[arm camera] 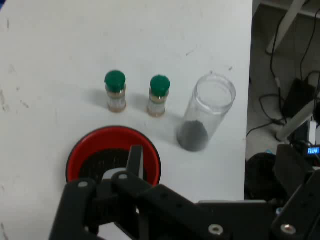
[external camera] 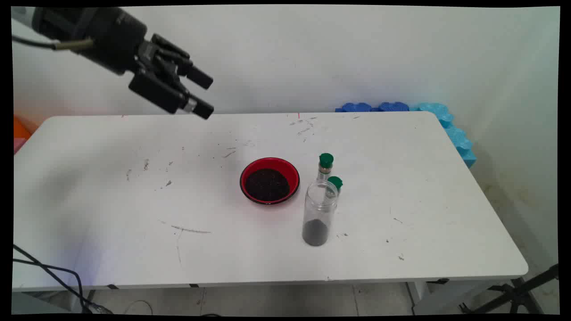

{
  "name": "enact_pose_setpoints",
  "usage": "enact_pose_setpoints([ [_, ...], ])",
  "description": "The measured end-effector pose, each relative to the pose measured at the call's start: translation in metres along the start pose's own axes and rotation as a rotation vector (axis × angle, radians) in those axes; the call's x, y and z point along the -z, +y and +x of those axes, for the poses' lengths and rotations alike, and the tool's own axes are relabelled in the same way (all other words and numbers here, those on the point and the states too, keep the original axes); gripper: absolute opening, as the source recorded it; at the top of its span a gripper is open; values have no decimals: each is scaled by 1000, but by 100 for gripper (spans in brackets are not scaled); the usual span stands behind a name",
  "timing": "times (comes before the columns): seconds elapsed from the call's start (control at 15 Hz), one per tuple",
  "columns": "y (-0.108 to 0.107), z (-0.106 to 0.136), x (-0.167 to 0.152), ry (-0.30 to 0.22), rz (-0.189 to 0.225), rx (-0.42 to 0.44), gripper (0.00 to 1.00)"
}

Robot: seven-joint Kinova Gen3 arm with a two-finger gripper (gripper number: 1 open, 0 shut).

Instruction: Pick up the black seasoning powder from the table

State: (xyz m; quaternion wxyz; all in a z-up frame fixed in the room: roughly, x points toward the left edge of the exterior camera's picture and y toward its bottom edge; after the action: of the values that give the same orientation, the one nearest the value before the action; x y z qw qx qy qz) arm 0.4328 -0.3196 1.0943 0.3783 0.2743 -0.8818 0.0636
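The dark grain (external camera: 316,232) lies in a loose heap below the jar's open opening (external camera: 322,188). It should slide down and pour out when I tip the clear jar past level.
My gripper (external camera: 208,95) hangs high above the table's far left part, open and holding nothing. It is well apart from everything on the white table (external camera: 134,209). Near the table's middle stands a red bowl (external camera: 291,173) of dark grains. Right of the bowl is an upright clear jar (external camera: 317,216) with no lid and a little dark grain at its bottom. Two small bottles with green caps (external camera: 326,166) (external camera: 335,183) stand just behind the jar. The hand view looks down on the bowl (arm camera: 84,148), both bottles (arm camera: 115,92) (arm camera: 159,96) and the jar (arm camera: 205,112), with one finger (arm camera: 135,161) over the bowl.
Blue foam pieces (external camera: 446,125) lie along the table's far right corner. Black cables (external camera: 53,272) hang off the near left edge. A black stand leg (external camera: 517,294) is on the floor at the near right. Something orange (external camera: 20,128) sits past the left edge.
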Motion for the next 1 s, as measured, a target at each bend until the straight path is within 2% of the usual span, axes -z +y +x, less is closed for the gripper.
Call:
enact_pose_setpoints([
  [0.53,15,-45,-35,-42,23,0,100],
  [0.8,27,-72,-68,-63,31,8,100],
  [1.0,39,-91,-99,-76,18,15,100],
])
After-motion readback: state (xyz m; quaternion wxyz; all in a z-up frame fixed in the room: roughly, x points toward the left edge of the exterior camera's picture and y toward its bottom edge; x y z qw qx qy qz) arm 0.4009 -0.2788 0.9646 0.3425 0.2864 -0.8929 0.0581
